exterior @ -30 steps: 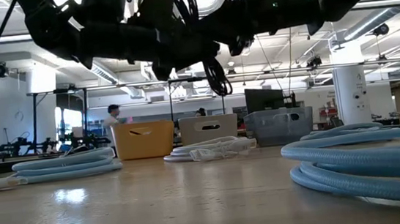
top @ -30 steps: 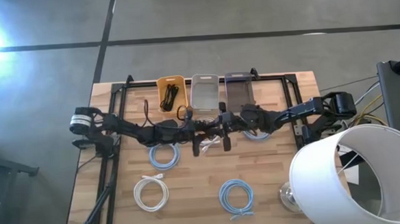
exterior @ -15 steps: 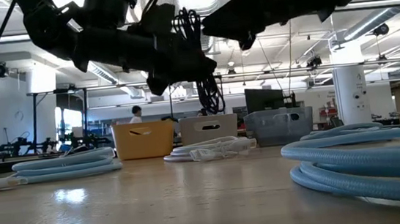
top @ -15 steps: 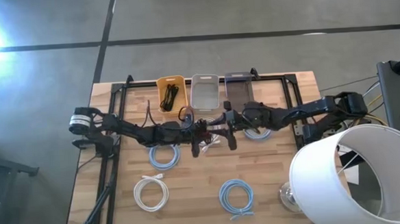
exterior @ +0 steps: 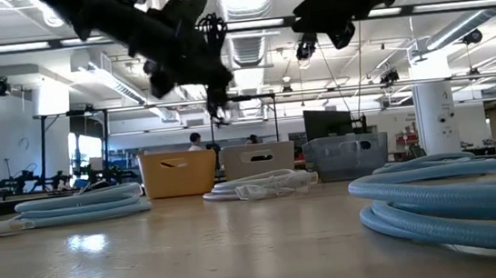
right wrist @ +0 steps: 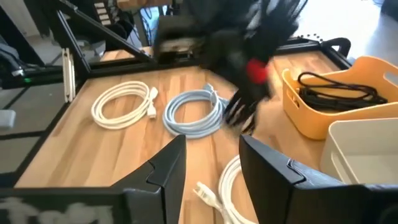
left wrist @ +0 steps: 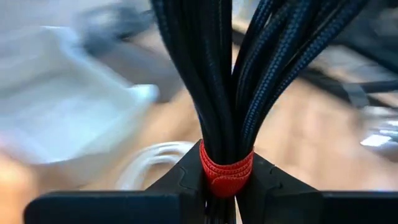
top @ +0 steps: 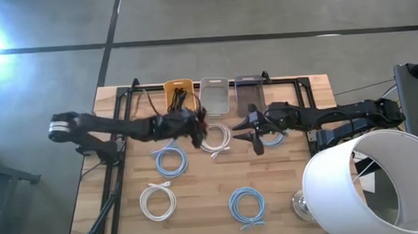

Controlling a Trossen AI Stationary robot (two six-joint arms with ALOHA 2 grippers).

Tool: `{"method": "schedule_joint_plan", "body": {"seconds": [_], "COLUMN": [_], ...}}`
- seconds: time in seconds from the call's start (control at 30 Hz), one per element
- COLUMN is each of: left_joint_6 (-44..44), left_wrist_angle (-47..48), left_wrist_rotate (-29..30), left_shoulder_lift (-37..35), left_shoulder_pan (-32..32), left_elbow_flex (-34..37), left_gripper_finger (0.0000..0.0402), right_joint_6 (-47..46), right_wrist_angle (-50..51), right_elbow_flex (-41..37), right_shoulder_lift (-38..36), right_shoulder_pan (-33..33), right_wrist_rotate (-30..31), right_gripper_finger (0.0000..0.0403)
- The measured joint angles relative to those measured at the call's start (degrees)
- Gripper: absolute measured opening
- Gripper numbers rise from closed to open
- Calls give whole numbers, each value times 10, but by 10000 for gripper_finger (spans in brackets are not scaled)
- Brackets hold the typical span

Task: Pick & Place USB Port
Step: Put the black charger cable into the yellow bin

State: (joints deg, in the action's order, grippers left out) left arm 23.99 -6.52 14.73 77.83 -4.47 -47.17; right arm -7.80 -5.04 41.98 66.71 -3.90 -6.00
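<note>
I can see the yellow bin (top: pixel 172 87) nearer my left gripper than my right gripper, so next my left gripper lowers the black bundle onto the black cables inside (right wrist: pixel 341 94).
A bundle of black braided cable (left wrist: pixel 236 74), tied with a red strap, is lifted off the table, and my left gripper (left wrist: pixel 227 186) is shut on it. In the high view the bundle (top: pixel 198 126) hangs just near of the yellow bin (top: pixel 178 96), which holds other black cables. In the low view it (exterior: pixel 211 42) is high above the tabletop. My right gripper (right wrist: pixel 211 165) stands open and empty to the bundle's right (top: pixel 255 137), over the table's middle. My left gripper pinches the bundle at its red strap (left wrist: pixel 227 173), one finger on each side. The cable strands run on forward past the fingertips. The bundle is lifted clear of the table.
A white bin (top: pixel 214 95) and a grey bin (top: pixel 249 93) stand right of the yellow one at the far edge. A white cable (top: pixel 214 139) lies below the grippers. Light blue coils (top: pixel 170 160) (top: pixel 247 204) and a white coil (top: pixel 158 202) lie nearer. A white lampshade (top: pixel 363 188) fills the near right corner.
My right gripper has opened, let go of the black bundle and drawn back toward the table's right edge, rising. My left gripper has kept the bundle and carried it up and toward the far left, near the yellow bin, turning as it went.
</note>
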Motion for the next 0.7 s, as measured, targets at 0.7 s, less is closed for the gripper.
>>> {"method": "schedule_joint_plan", "body": {"seconds": [0.7], "left_joint_6": [11], "left_wrist_angle": [301], "left_wrist_rotate": [-108], "left_shoulder_lift": [81], "left_shoulder_pan": [-313], "left_elbow_flex": [-107], "left_gripper_finger": [68], "right_joint_6": [4], "right_wrist_angle": [2], "right_elbow_flex": [-2], "right_shoulder_lift": [9], "right_shoulder_pan": [0], "right_wrist_rotate": [1], "right_gripper_finger": [127]}}
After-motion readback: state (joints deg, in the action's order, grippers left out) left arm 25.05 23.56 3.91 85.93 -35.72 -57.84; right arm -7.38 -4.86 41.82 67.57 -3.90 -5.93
